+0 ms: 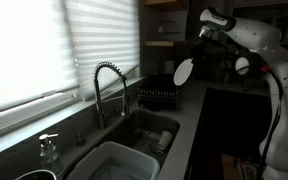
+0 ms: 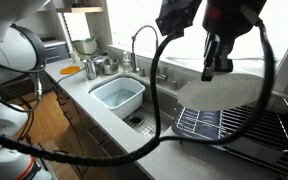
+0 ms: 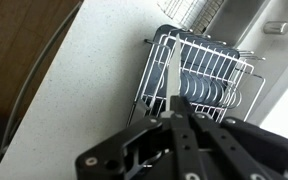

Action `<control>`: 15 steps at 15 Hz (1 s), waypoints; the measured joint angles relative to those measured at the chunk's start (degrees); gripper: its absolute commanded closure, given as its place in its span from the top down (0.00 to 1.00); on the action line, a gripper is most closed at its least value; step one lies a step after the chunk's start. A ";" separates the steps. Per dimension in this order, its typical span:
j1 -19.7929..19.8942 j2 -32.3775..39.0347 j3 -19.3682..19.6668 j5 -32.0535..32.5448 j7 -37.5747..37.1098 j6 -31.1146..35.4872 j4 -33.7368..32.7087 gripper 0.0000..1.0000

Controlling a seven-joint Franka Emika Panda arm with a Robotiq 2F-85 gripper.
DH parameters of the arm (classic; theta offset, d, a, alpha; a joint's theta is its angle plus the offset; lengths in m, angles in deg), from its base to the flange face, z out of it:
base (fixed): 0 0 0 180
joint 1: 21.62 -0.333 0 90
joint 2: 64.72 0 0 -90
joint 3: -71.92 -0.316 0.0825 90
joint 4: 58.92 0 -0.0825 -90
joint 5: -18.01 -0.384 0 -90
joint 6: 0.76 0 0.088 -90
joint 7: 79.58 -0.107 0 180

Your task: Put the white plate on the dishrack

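The white plate [image 2: 220,93] is hanging by its rim, and its lower edge is free above the open dishrack [image 2: 246,143]. I should keep lowering the plate until that edge touches the dishrack's wires.
My gripper [image 2: 213,68] is shut on the rim of the white plate [image 2: 224,90] and holds it in the air over the dishrack [image 2: 234,125], a silver wire rack on the counter. In an exterior view the plate [image 1: 184,71] hangs tilted on edge under the gripper [image 1: 197,50], above and just beside the rack [image 1: 156,97]. In the wrist view the plate [image 3: 171,85] shows edge-on between the fingers [image 3: 179,112], with the rack [image 3: 209,75] below it. The plate does not touch the rack.
A coiled-spring faucet [image 1: 108,88] stands behind the sink, which holds a pale rectangular basin [image 2: 119,95]. A soap dispenser [image 1: 49,150] sits at the counter's near end. Cups and containers [image 2: 92,66] stand beyond the sink. Window blinds run along the wall.
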 measured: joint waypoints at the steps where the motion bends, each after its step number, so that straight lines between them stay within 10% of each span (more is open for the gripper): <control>1: -0.25 0.42 0.05 -0.71 -2.36 -0.53 -1.17 0.00; 15: -4.30 12.74 0.19 -3.11 -26.88 -0.54 -10.18 0.00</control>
